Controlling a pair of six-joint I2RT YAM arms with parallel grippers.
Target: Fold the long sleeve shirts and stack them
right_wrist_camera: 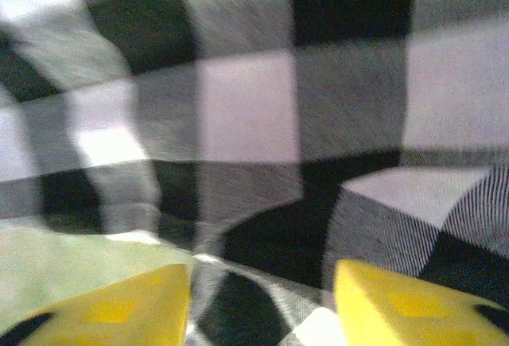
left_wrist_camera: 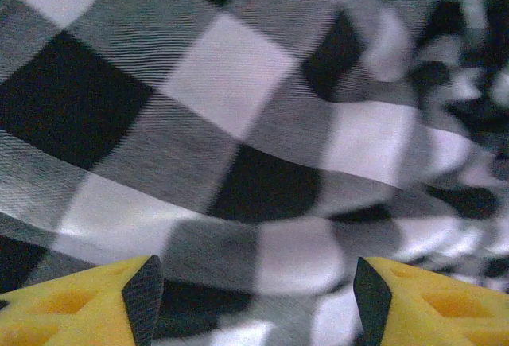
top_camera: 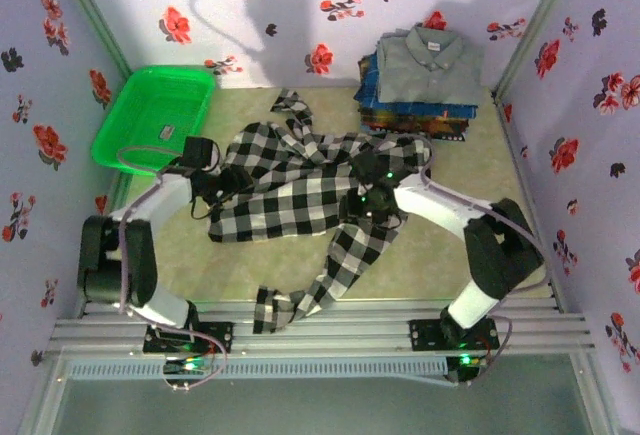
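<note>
I should use my right gripper to grab the cloth at the base (top_camera: 299, 131) of the far sleeve and spread it flat before folding, because the checked shirt's far edge (top_camera: 326, 152) is bunched up around that sleeve.
A black-and-white checked long sleeve shirt (top_camera: 290, 180) lies crumpled and spread across the middle of the table, one sleeve (top_camera: 300, 300) trailing to the front edge. My left gripper (top_camera: 225, 183) hovers over its left part. In the left wrist view the left gripper (left_wrist_camera: 254, 302) stands open, with checked cloth (left_wrist_camera: 238, 123) lying below the gap. My right gripper (top_camera: 372, 193) is over the shirt's right part. Seen from the right wrist, the right gripper (right_wrist_camera: 262, 306) is open just above the checked cloth (right_wrist_camera: 254, 107). A plain grey shirt (top_camera: 428, 60) tops a folded stack (top_camera: 415, 115) of blue and dark patterned shirts at the back right.
A green plastic basket (top_camera: 150, 115) sits at the back left against the wall. Flowered walls close in the table on three sides. Bare pale green tabletop (top_camera: 440, 255) shows to the right of the sleeve and in front of the stack.
</note>
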